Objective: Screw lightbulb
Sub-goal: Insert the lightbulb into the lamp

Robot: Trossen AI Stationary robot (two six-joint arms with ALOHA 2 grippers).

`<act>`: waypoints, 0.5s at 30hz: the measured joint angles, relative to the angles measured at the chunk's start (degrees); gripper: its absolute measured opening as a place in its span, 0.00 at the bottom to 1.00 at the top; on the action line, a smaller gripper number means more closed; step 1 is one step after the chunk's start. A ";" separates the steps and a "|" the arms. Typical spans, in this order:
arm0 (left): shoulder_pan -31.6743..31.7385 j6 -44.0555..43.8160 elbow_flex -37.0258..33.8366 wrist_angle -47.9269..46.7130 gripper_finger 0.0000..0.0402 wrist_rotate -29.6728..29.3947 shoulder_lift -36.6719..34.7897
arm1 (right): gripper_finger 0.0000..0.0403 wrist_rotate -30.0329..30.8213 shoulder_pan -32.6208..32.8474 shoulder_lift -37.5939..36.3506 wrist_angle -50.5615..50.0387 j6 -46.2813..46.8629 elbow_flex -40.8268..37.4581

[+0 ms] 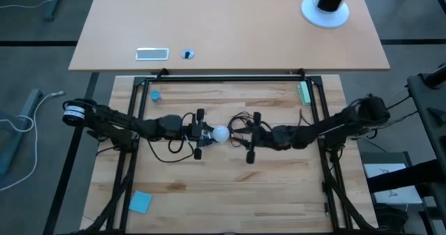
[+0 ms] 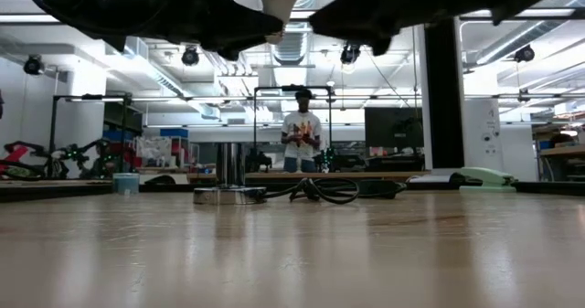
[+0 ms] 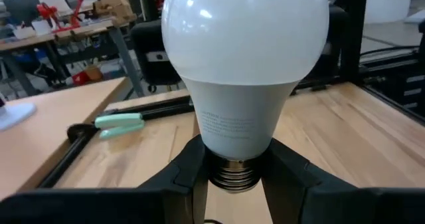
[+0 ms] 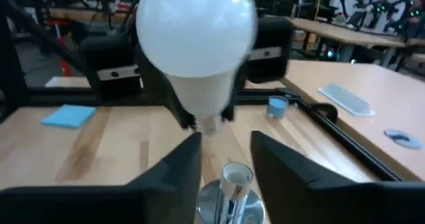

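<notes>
The screw base that must go into the socket is pinched in my left gripper, so my right gripper should take hold of the bulb's white body before my left gripper opens.
The white lightbulb hangs above the middle of the wooden table, with my left gripper shut on it from the left. Its round end faces up, and my right gripper stands open just to its right, level with it and touching nothing. In the right wrist view the open fingers sit short of the bulb. Past them the silver socket shows below. The socket rests flat on the table with its black cord coiled beside it. My left gripper pinches the bulb's silvery screw base between its two fingers. The fingers lie level and come from the table's left. The bulb is lifted clear of the table and stands upright in the fingertips, round end up.
A small blue cap lies at the far left, a blue pad at the near left and a green clip at the far right. Black frame rails border the table. A person stands in the room beyond.
</notes>
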 joint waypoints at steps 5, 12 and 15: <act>0.00 -0.18 -1.36 0.48 0.25 -0.15 0.00 | 0.49 -0.02 0.09 5.36 0.10 -4.56 5.86; -0.18 -0.74 -3.04 2.34 0.25 0.37 -0.07 | 0.60 -1.45 -0.02 7.15 -0.03 -6.39 9.75; -0.79 0.06 -3.10 2.99 0.25 0.39 -0.11 | 0.62 -2.26 -0.20 7.73 0.10 -6.33 10.74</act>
